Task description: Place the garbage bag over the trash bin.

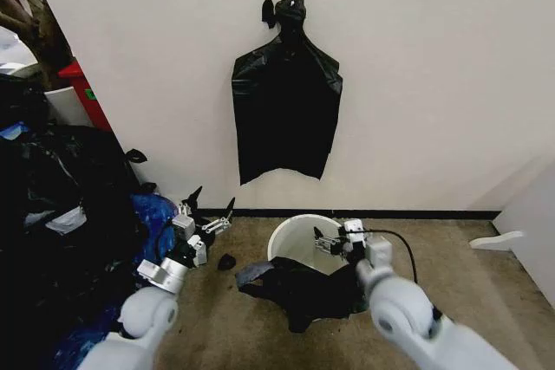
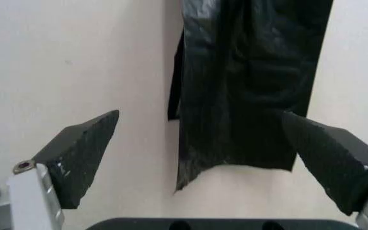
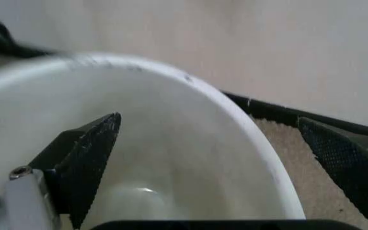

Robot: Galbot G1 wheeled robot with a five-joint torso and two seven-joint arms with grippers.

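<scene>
I expect the garbage bag (image 1: 303,290) to cover the bin's opening and sag inside when I spread it, because it droops in loose folds over the bin's near rim (image 1: 305,264).
The trash bin (image 1: 290,236) is a round cream-white bucket standing on the floor near the wall. The garbage bag (image 1: 299,288), black and crinkly, lies slumped over the bin's near rim and onto the floor in front of it. My right gripper (image 1: 323,240) hangs open over the bin's mouth at its right side. In the right wrist view, the right gripper (image 3: 210,119) has spread fingers that frame the bin's white inside (image 3: 145,158). My left gripper (image 1: 211,205) is open and empty, to the left of the bin, and in the left wrist view it (image 2: 200,115) faces the wall.
Flat black bags (image 1: 286,110) hang from a wall hook above the bin, and the same hanging bags (image 2: 248,86) show in the left wrist view. A big heap of stuffed black bags (image 1: 61,214) and a blue bag (image 1: 156,214) crowd the left. A small black scrap (image 1: 226,261) lies on the carpet.
</scene>
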